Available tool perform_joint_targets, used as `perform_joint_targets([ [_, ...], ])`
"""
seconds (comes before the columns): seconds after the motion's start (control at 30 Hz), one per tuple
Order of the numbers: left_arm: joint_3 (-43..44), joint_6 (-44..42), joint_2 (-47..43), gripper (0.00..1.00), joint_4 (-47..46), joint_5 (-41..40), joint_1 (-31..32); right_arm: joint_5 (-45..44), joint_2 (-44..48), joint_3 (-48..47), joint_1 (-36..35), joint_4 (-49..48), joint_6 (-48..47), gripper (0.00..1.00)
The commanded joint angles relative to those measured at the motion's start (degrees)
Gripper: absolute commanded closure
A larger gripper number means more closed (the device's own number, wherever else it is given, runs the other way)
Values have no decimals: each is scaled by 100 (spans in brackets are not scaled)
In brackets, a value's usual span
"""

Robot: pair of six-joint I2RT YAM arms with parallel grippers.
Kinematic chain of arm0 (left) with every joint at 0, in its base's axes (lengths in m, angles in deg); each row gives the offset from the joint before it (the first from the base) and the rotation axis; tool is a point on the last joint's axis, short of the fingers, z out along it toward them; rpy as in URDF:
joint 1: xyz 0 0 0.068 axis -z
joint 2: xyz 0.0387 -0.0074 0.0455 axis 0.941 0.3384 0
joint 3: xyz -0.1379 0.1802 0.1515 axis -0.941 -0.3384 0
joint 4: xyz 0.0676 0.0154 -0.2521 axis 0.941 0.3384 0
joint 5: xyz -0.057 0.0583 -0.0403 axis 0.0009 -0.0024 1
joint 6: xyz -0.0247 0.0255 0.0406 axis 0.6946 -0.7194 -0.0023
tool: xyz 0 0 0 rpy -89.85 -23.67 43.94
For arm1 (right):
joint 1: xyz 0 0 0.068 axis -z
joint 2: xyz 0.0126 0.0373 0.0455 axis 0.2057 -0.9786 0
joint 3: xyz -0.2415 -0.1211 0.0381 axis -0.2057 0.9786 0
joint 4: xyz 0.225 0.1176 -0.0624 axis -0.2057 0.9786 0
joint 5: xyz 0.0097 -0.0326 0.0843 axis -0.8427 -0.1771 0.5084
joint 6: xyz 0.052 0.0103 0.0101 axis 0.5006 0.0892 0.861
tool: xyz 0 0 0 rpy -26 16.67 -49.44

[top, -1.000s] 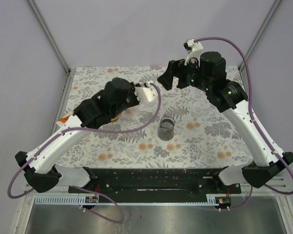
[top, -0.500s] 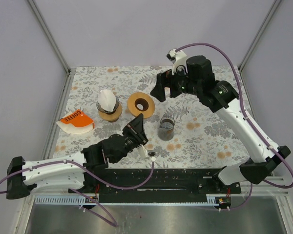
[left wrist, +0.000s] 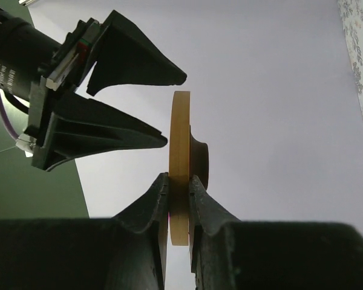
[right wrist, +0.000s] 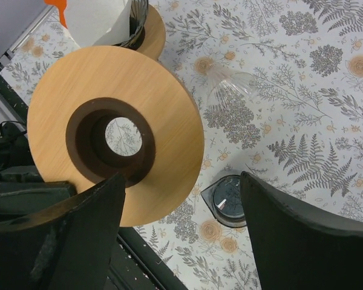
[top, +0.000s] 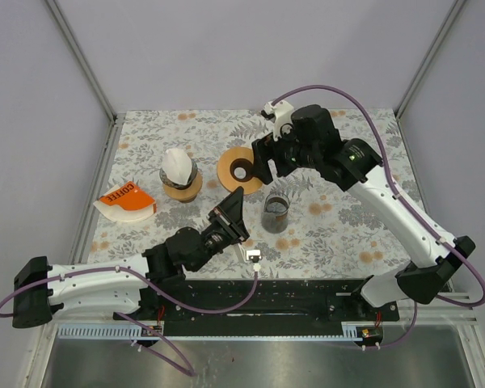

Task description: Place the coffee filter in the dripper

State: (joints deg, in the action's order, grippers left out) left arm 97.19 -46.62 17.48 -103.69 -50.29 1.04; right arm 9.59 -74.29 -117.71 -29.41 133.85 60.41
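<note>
The robot's left gripper is full with the wooden ring (top: 229, 167), so its right gripper should take the ring and put it onto the glass cup (top: 275, 212) to free the left gripper for the clear glass piece.
A white coffee filter (top: 177, 162) stands in a dark-rimmed dripper (top: 180, 183) on a round wooden base at the left of the table. The right wrist view catches the filter (right wrist: 97, 21) at its top edge. My left gripper (top: 237, 194) is shut on the front rim of a wooden ring (top: 241, 168) and holds it flat in the air; in the left wrist view the pads (left wrist: 160, 187) pinch the ring (left wrist: 181, 139) edge-on. My right gripper (top: 260, 164) is open, its jaws either side of the ring's (right wrist: 115, 130) near edge without touching it.
A small dark glass cup (top: 275, 212) stands on the flowered cloth under the ring. An orange and white coffee pack (top: 127, 202) lies at the far left. A clear glass piece (right wrist: 228, 80) rests on the cloth beyond the ring.
My left arm came back from the dripper with the wooden ring and lifted it toward the right gripper. The right gripper dropped down and left to the ring and its jaws narrowed slightly.
</note>
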Motion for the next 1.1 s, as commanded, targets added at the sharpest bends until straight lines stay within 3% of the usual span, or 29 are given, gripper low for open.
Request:
perform_joint_targets([
  [0.0, 59, -1004, -90, 100, -529, 111, 37, -245, -213, -340, -3, -106, -15, 19],
  [0.2, 173, -951, 7, 100, -555, 14, 63, 1, -644, -604, -3, -62, 55, 25],
  [0.43, 199, -863, -28, 100, -511, -48, 89, -7, -838, -772, -3, 17, 65, 78],
  [0.5, 252, -776, 24, 100, -485, -179, 89, -86, -812, -719, -3, 43, 73, 98],
  [0.57, 444, -548, 103, 100, -162, -485, 89, -305, -768, -640, 6, 130, 21, 100],
  [0.6, 620, -338, 164, 94, 371, -792, 89, -480, -724, -579, 6, 192, -14, 100],
  [0.67, 1172, 512, 375, 52, 1163, -1302, 89, -701, -680, -403, 172, 298, 20, 100],
  [0.7, 1567, 1135, 498, 37, 2003, -1531, 89, -702, -628, -272, 303, 307, 73, 100],
  [0.77, 2428, 2348, 770, 18, 3330, -1778, 81, -640, -505, 106, 681, 263, 248, 100],
  [0.9, 3774, 4179, 1298, 5, 5277, -1771, 19, -842, -346, 871, 1034, 96, 311, 100],
  [1.07, 4978, 5523, 1746, 1, 6693, -1534, -515, -711, -407, 1363, 1034, -44, 249, 100],
])
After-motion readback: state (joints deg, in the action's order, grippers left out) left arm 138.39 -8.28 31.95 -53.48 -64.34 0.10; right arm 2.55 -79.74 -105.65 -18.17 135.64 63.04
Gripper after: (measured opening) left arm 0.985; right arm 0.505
